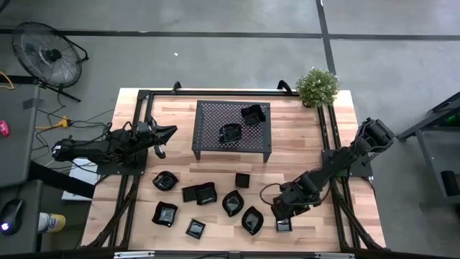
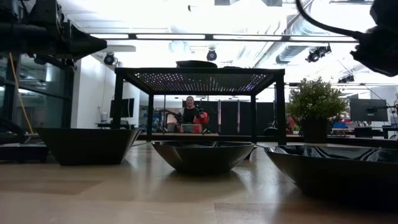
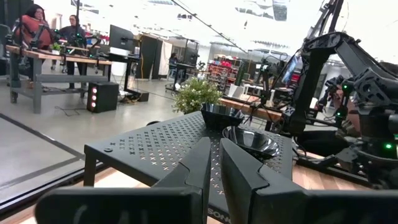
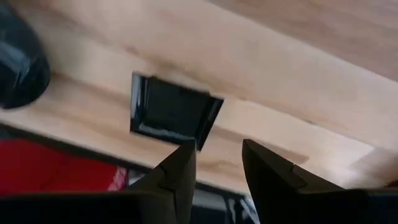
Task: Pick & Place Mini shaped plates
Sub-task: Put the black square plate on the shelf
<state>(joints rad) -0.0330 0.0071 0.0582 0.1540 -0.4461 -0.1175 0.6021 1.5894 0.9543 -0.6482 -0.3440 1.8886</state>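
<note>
The square plate's side rim (image 4: pixel 212 121) faces the open gap of the robot's right gripper, so the gripper should go down next until its fingers are on both sides of that rim (image 4: pixel 208 129), then close.
Several mini shaped plates, small glossy black dishes, lie on the wooden table in front of the rack, among them a leaf-shaped one (image 1: pixel 252 219) and a square one (image 1: pixel 284 224) near the front right. Two more plates (image 1: pixel 254 114) (image 1: pixel 230 133) sit on top of the black mesh rack (image 1: pixel 232 144). My right gripper (image 1: pixel 282 214) (image 4: pixel 217 155) hangs open, pointing steeply down, just above the square plate (image 4: pixel 174 112), one fingertip (image 4: pixel 185 152) beside its corner. My left gripper (image 1: pixel 171 132) (image 3: pixel 214 149) is shut and empty, held level to the left of the rack.
A potted plant (image 1: pixel 317 86) stands at the table's far right corner. The rack stands on legs at the far middle. Other plates (image 1: pixel 165 180) (image 1: pixel 195 229) are spread across the near half. Bare wood lies at the near right.
</note>
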